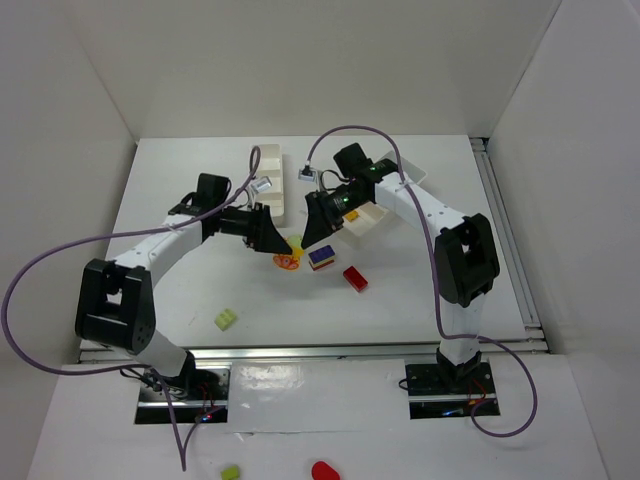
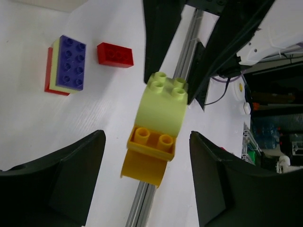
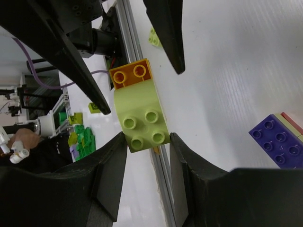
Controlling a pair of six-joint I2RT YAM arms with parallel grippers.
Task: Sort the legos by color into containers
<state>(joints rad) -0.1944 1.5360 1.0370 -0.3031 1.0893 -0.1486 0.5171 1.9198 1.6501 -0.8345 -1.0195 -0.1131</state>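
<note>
My right gripper is only on the lime green lego's end [image 3: 145,135], so my left gripper should keep the orange-yellow lego [image 3: 130,74] still before my right gripper takes a new grip.
My right gripper [image 3: 147,139] is shut on the end of a curved lime green lego [image 3: 141,116] that is joined to an orange-yellow lego [image 3: 131,73]. My left gripper [image 2: 147,142] is open, its jaws standing wide on either side of the orange-yellow lego [image 2: 151,144] without touching it. In the top view the two grippers meet at the table's middle, left [image 1: 280,245] and right [image 1: 310,235]. A blue-purple, yellow and red stack [image 1: 321,257] and a red lego [image 1: 355,278] lie just right of them. A lime lego [image 1: 226,319] lies front left.
A narrow white tray [image 1: 272,180] stands behind the left gripper, and a wider white tray [image 1: 378,212] lies under the right arm. The table's metal rail runs along its front edge [image 1: 300,350]. A lime piece [image 1: 231,471] and a red piece [image 1: 325,470] lie off the table in front.
</note>
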